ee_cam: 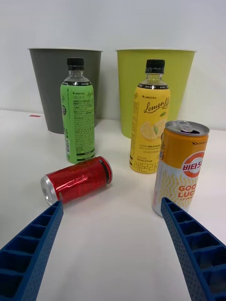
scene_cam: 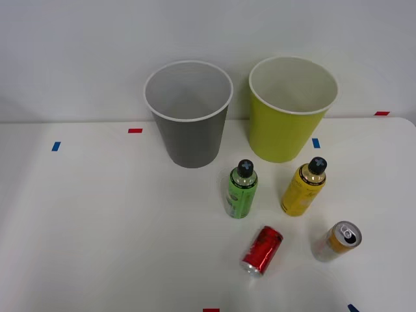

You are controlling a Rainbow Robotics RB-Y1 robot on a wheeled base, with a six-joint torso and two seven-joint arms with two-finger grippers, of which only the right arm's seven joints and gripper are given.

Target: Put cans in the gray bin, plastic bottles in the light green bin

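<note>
The pull tab [ee_cam: 185, 126] sticks up on the orange-gold can [scene_cam: 337, 242], so I should expect an open hole under the tab when I lift the can.
On the white table a red can [scene_cam: 262, 250] [ee_cam: 77, 179] lies on its side. An orange-gold can [scene_cam: 336, 241] [ee_cam: 181, 167] stands upright to its right. Behind them stand a green bottle [scene_cam: 242, 190] [ee_cam: 77, 113] and a yellow bottle [scene_cam: 303, 186] [ee_cam: 150, 118], both black-capped. The gray bin [scene_cam: 189, 114] [ee_cam: 61, 84] and the light green bin [scene_cam: 290, 108] [ee_cam: 155, 84] stand side by side at the back. My right gripper [ee_cam: 113, 249] is open, low over the table in front of the cans. One blue finger [ee_cam: 33, 254] is near the red can, the other finger [ee_cam: 197, 249] just before the orange-gold can.
Small red and blue tape marks [scene_cam: 134, 130] dot the table [scene_cam: 97, 227]. A plain wall rises behind the bins. The table's right corner edge [scene_cam: 406, 123] is close to the light green bin.
</note>
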